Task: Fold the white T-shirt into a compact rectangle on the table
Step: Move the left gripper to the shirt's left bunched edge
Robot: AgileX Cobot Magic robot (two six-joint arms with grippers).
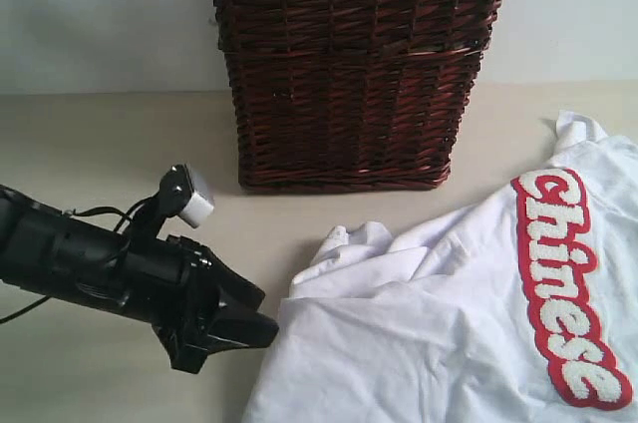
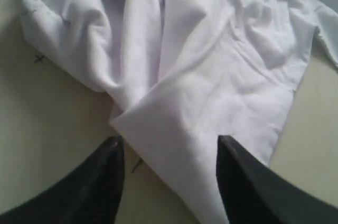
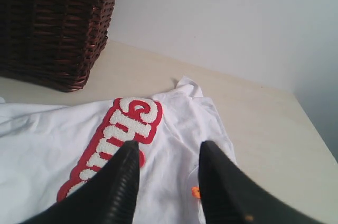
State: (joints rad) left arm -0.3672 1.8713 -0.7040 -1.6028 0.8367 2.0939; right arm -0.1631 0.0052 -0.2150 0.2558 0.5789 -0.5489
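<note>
The folded corner of the white T-shirt [image 1: 301, 312] covers its bunched sleeve, so next my left gripper pulls the corner clear, then grips the sleeve's end [image 1: 335, 251] first.
The white T-shirt [image 1: 449, 313] lies rumpled on the table [image 1: 100, 144] at the right, its red-outlined lettering [image 1: 568, 283] facing up. My left gripper [image 1: 267, 315] sits low at the shirt's left corner. In the left wrist view that gripper [image 2: 169, 140] is open, and a folded corner of the shirt [image 2: 179, 123] lies loose between the fingers. My right gripper [image 3: 170, 145] is open above the shirt's [image 3: 174, 123] collar end, beside the lettering [image 3: 119, 134] and a small orange tag [image 3: 195, 192]. It holds nothing and is outside the exterior view.
A dark brown wicker basket [image 1: 354, 64] with a lace rim stands at the back centre, just behind the shirt's bunched hem [image 1: 349, 243]. Bare table [image 3: 253, 118] stretches beyond the collar toward a pale wall. A small dark mark [image 2: 39, 58] sits on the table by the hem.
</note>
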